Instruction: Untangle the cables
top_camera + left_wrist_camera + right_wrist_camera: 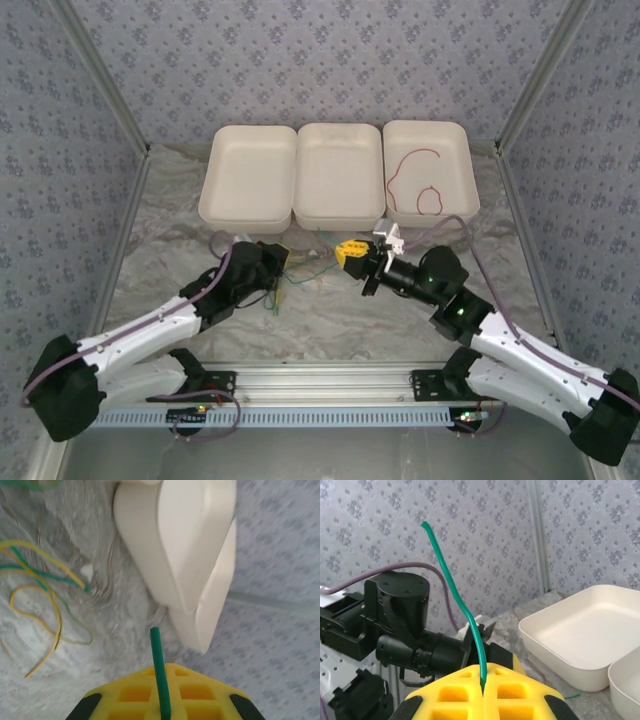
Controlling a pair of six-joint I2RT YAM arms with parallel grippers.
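The green piece of cable between my grippers hangs down over the tangled cables. My left gripper should lift back toward the outer tray and pull the green piece clear.
My left gripper has its yellow jaws shut on a green cable whose short end sticks out ahead of them. My right gripper is shut on a green cable too, which curves up and away to a free end. From above, both grippers face each other just in front of the trays, with a green strand between them. Loose yellow and green cables lie tangled on the table. A red cable lies in the right tray.
Three white trays stand in a row at the back: left, middle and right. The table has a marbled grey-white top. Patterned walls close in the sides and back. The left arm's black wrist sits close ahead of my right gripper.
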